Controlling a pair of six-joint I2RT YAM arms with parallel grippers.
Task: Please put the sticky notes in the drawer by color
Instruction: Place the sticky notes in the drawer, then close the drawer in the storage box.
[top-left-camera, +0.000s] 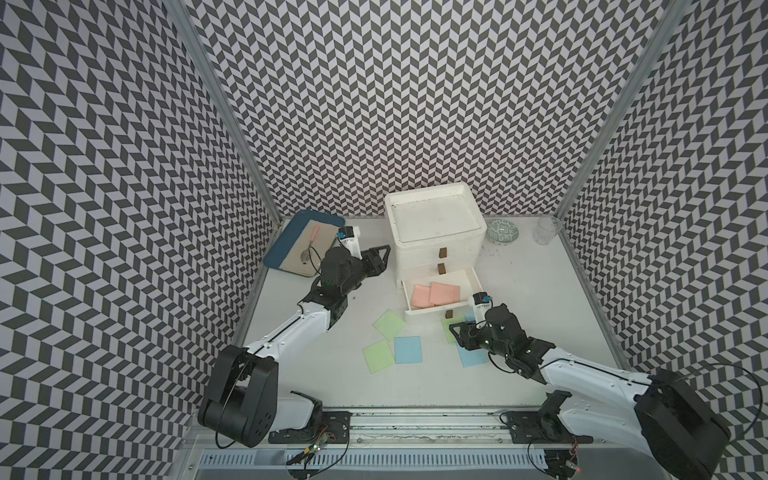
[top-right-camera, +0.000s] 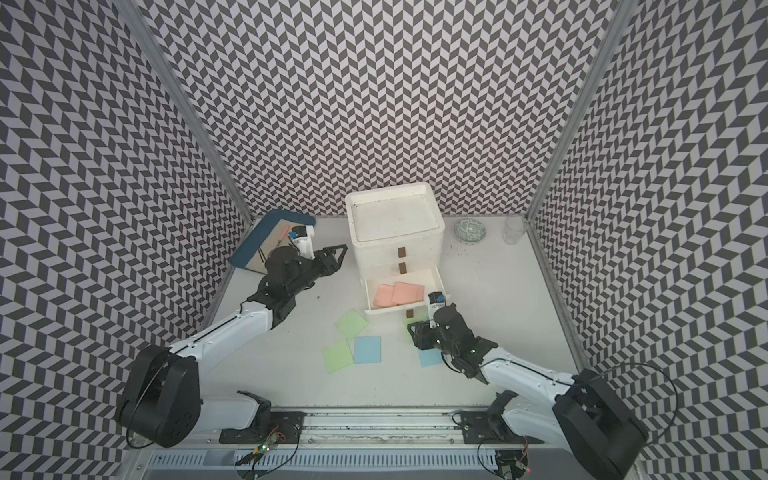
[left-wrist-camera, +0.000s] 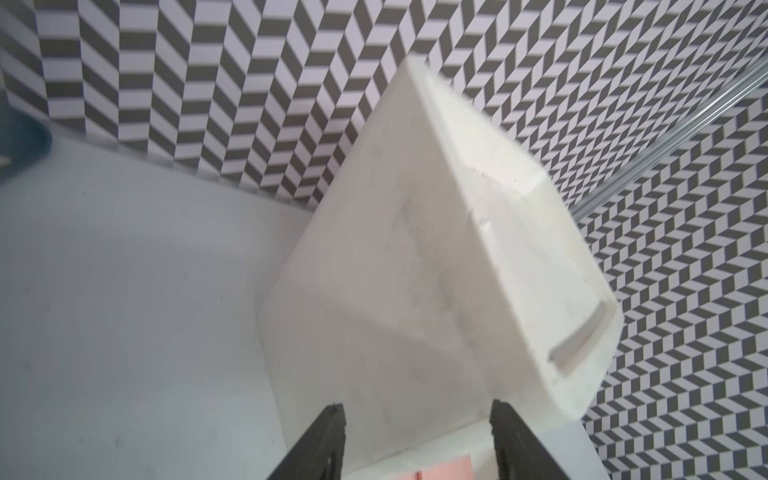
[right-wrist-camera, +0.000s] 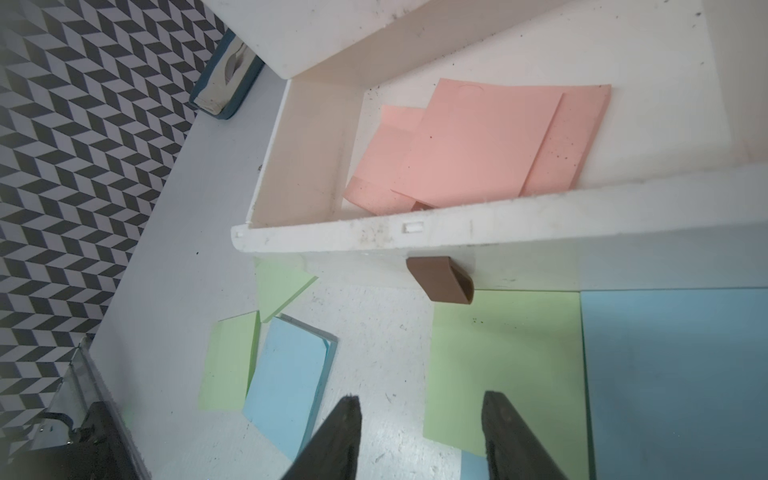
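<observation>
The bottom drawer with salmon pink notes juts out, so next my left gripper steadies the unit's top rim while my right gripper shuts the drawer.
Three salmon pink sticky notes lie overlapping in the open bottom drawer of the white drawer unit. Two green notes and a blue one lie on the table in front of it. My right gripper hovers open and empty just in front of the drawer's brown handle. In its wrist view the gripper is at the edge of a third green note, beside a blue note. My left gripper is open and empty beside the unit's left wall.
A blue tray holding a spoon sits at the back left, behind my left arm. A patterned bowl and a clear glass stand at the back right. The two upper drawers are shut. Patterned walls enclose three sides.
</observation>
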